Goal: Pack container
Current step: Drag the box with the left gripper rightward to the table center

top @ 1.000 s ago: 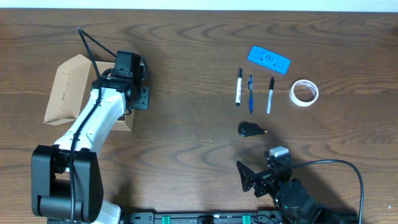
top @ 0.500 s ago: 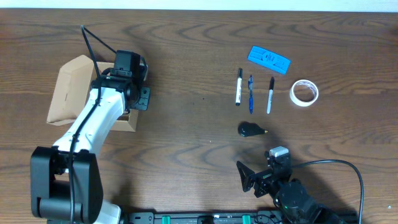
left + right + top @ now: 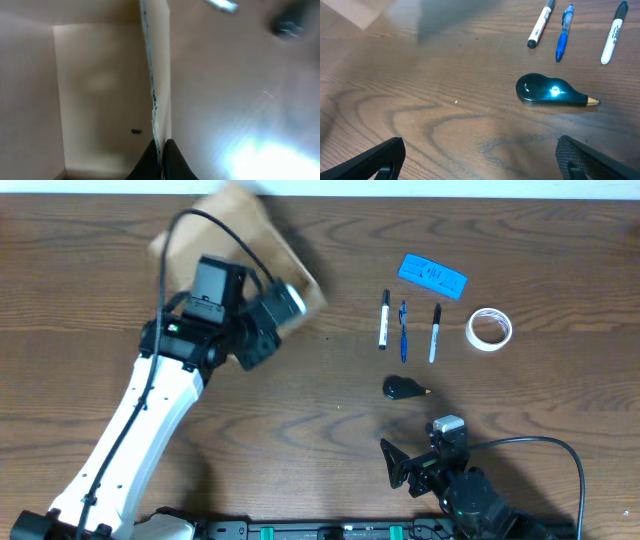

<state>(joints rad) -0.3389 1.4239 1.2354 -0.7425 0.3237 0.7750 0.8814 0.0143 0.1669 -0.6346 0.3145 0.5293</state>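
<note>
The tan cardboard container [image 3: 242, 232] is hanging at a slant at the back centre-left, away from the markers. My left gripper should move it right and toward my base and put it down straighter next to the black-and-white marker.
The tan cardboard container [image 3: 235, 235] is lifted off the table at the back centre-left, blurred with motion. My left gripper [image 3: 270, 315] is shut on one of its walls; in the left wrist view the two black fingers [image 3: 161, 157] pinch the thin wall [image 3: 159, 75], with the box's inside [image 3: 100, 95] to the left. My right gripper [image 3: 420, 470] is open and empty near the front edge; its fingers show at both sides of the right wrist view [image 3: 480, 155].
On the right lie a black-and-white marker [image 3: 384, 319], a blue pen [image 3: 403, 330], a second marker [image 3: 434, 332], a blue flat item [image 3: 432, 275], a white tape roll [image 3: 490, 329] and a dark correction-tape dispenser [image 3: 404, 388], which also shows in the right wrist view [image 3: 547, 91].
My left gripper has lifted the container from the table's left side and swung it up and to the right, toward the back centre. The right arm has not moved.
</note>
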